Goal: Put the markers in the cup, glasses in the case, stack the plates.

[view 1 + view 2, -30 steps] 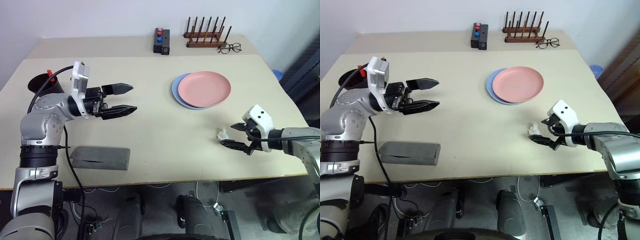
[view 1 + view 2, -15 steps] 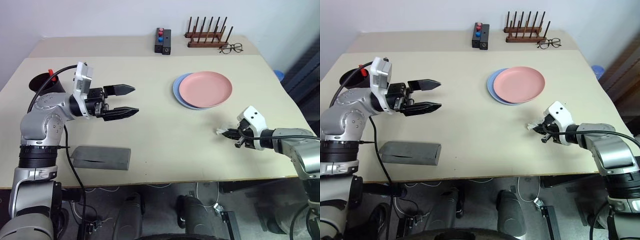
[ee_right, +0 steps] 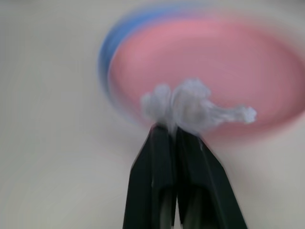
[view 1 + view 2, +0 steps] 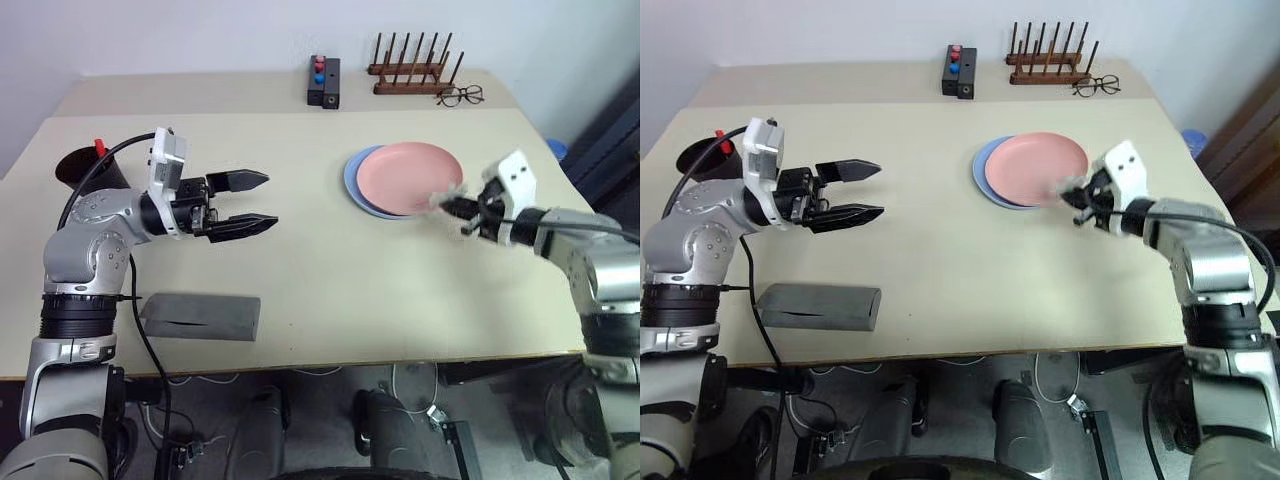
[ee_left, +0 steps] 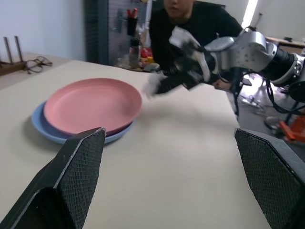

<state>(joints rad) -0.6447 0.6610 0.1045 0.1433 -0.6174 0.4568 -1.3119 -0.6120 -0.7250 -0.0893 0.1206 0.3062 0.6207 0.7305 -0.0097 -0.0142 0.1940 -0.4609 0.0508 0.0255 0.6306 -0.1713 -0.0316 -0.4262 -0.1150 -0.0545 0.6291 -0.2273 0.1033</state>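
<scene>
Next, my right gripper puts the white wad down on the pink plate and pushes its overhanging rim inward, because the pink plate sticks out over the light blue plate.
The pink plate lies on the light blue plate at the table's right middle. My right gripper is shut on a white crumpled wad and hangs above the table at the plates' near right rim. My left gripper stands open at mid-left, pointing right, with nothing between its fingers. The dark cup stands at the far left behind that arm, with a red-capped marker sticking out of it. The grey case lies shut near the front left edge. The glasses are in view.
At the back edge stand a black box with red and blue buttons and a wooden peg rack, with the dark-framed glasses beside it. A person in black sits beyond the table's right side.
My right gripper shut on the white wad, lifted it off the table and carried it up to the plates' rim. The left arm kept still.
</scene>
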